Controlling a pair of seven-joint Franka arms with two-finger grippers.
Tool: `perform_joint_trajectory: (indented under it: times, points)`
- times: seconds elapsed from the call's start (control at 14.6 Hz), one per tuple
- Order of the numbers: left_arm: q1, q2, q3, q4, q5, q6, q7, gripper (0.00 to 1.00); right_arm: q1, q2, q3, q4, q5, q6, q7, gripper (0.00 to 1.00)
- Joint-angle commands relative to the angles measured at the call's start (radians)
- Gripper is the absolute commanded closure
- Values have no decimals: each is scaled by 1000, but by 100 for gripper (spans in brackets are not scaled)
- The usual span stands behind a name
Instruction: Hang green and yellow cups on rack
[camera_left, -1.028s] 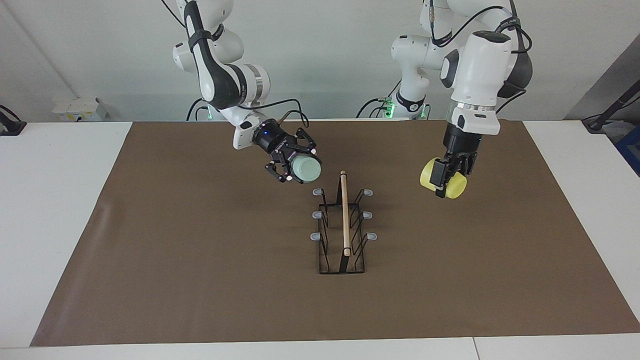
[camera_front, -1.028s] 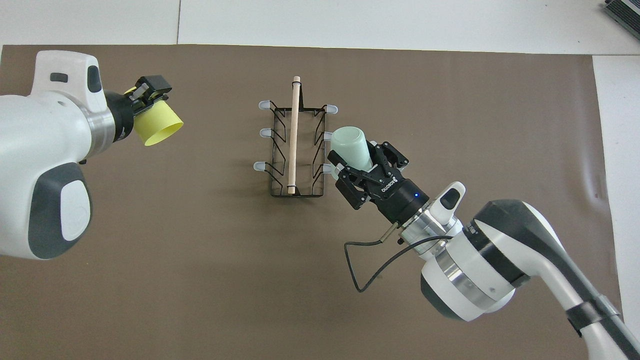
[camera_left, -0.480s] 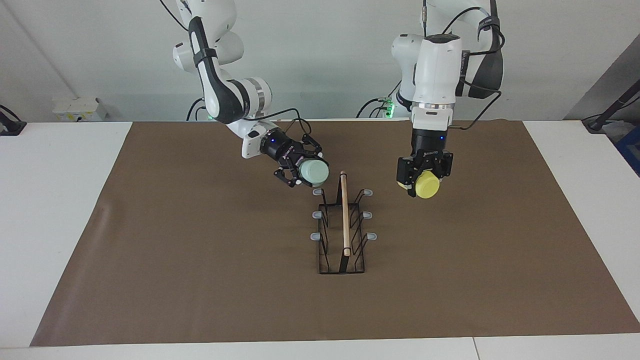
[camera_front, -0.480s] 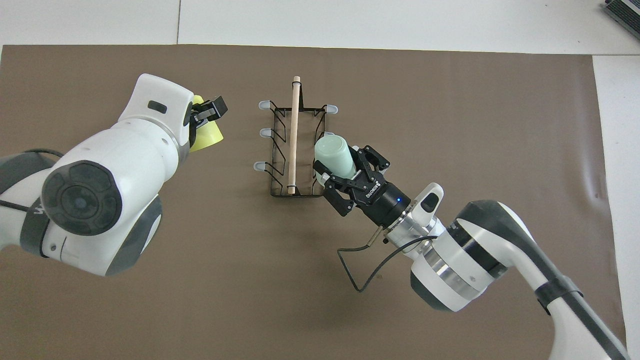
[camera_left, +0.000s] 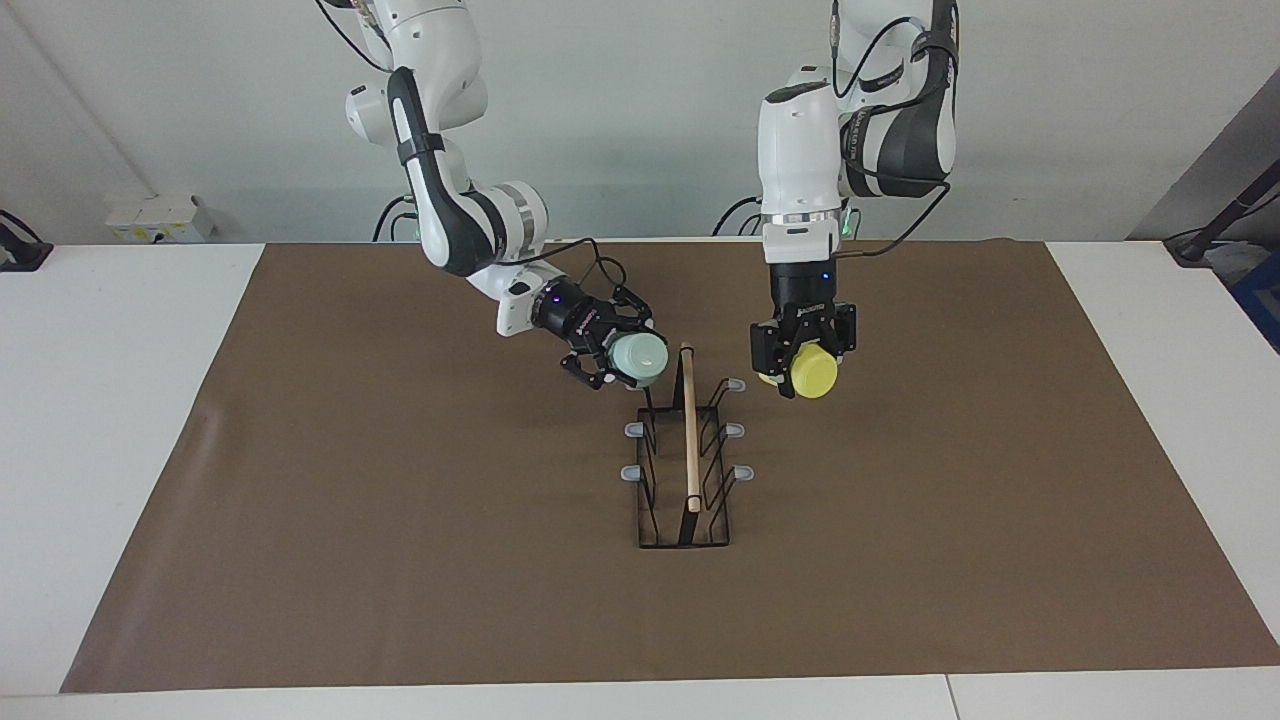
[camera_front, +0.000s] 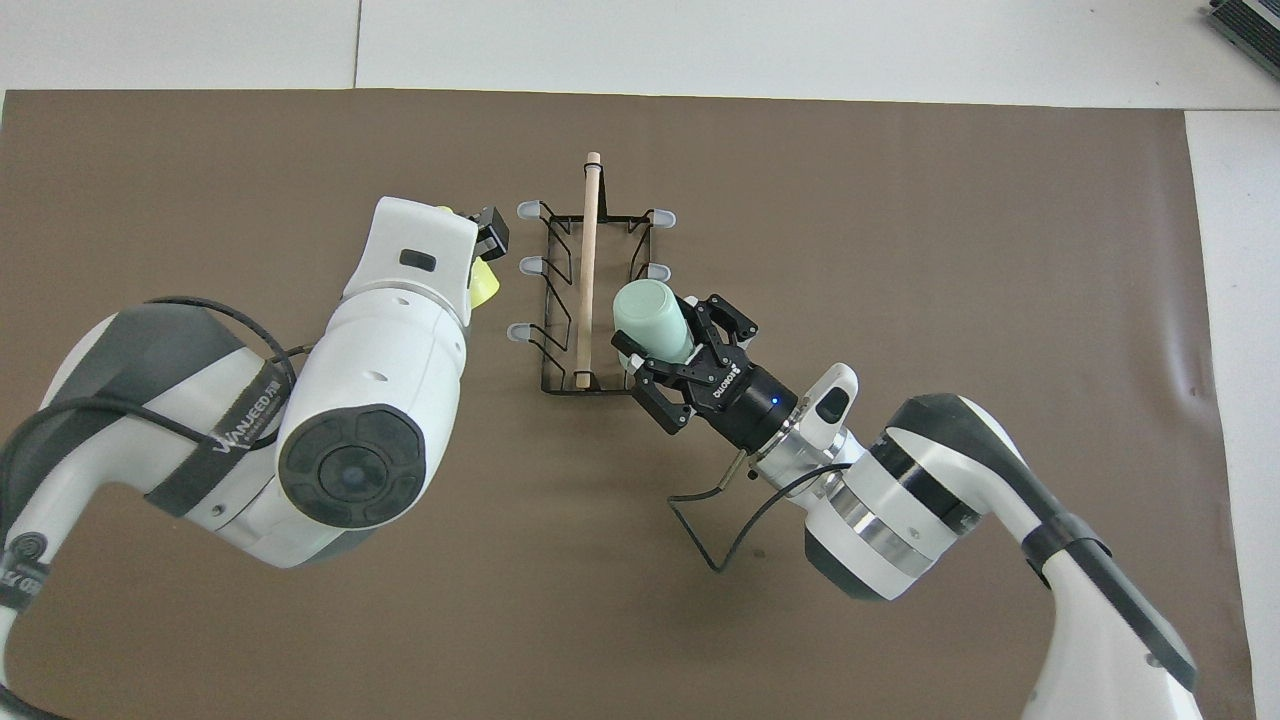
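The mint green cup (camera_left: 638, 358) is tilted bottom-up over the rack's peg nearest the robots, so the robot's right gripper should go on lowering the cup until the peg carries it, and then let go.
The black wire rack (camera_left: 688, 470) (camera_front: 592, 300) with its wooden top dowel stands mid-mat. My right gripper (camera_left: 625, 362) (camera_front: 655, 332) is shut on the mint green cup (camera_left: 640, 358) (camera_front: 650, 315), held tilted over the rack's peg nearest the robots on the right arm's side; that peg is covered by the cup. Beside the rack, toward the left arm's end of the table, my left gripper (camera_left: 805, 362) (camera_front: 480, 260) is shut on the yellow cup (camera_left: 814, 374) (camera_front: 484, 286), held in the air close to the pegs there. The left arm hides most of this cup from overhead.
A brown mat (camera_left: 400, 520) (camera_front: 900, 200) covers the white table (camera_left: 120, 330). Grey-tipped pegs (camera_left: 735, 384) (camera_front: 527, 211) stick out from both sides of the rack. The right arm's cable (camera_front: 715, 545) loops over the mat.
Both arms moved in toward the rack. The green cup came over the rack's near peg, and the yellow cup swung from well off to the side to just beside the rack.
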Motion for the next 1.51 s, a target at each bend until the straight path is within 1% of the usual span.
perform_joint_trajectory:
  times: [0.0, 0.07, 0.21, 0.48, 0.55, 0.69, 0.75, 0.82, 0.89, 1.03, 1.17, 1.44]
  points:
    - [-42, -2, 14, -39, 181, 21, -248, 100, 3, 59, 7, -4, 212, -72, -143, 100]
    - [-59, -2, 14, -53, 244, 21, -331, 100, 3, 59, 7, -4, 212, -72, -143, 100]
    - [-61, -4, 14, -71, 327, 18, -450, 100, 0, 60, 5, -5, 212, -67, -146, 100]
    - [-75, -4, 14, -97, 403, 7, -565, 100, -6, 95, 5, -5, 212, -79, -189, 100]
    - [-91, -4, 16, -108, 422, -1, -602, 100, -4, 105, 5, -7, 212, -79, -195, 100]
    - [-102, -2, 14, -122, 500, -19, -694, 100, -6, 108, 5, -10, 212, -75, -203, 100]
    - [-104, -2, 14, -125, 523, -21, -734, 100, -4, 108, 5, -15, 212, -75, -204, 78]
    - [-107, 1, 13, -128, 528, -30, -746, 100, -4, 106, 5, -15, 212, -78, -204, 21]
    - [-127, 5, 14, -134, 528, -48, -748, 100, -6, 106, 5, -15, 212, -79, -204, 0]
    - [-138, 18, 14, -133, 529, -71, -751, 100, -7, 105, 5, -12, 212, -87, -203, 0]
    - [-159, 34, 14, -133, 566, -91, -788, 100, -15, 94, 5, -12, 211, -87, -201, 0]
    - [-159, 38, 13, -154, 594, -81, -814, 100, -38, 11, 5, -15, 201, -12, -189, 0]
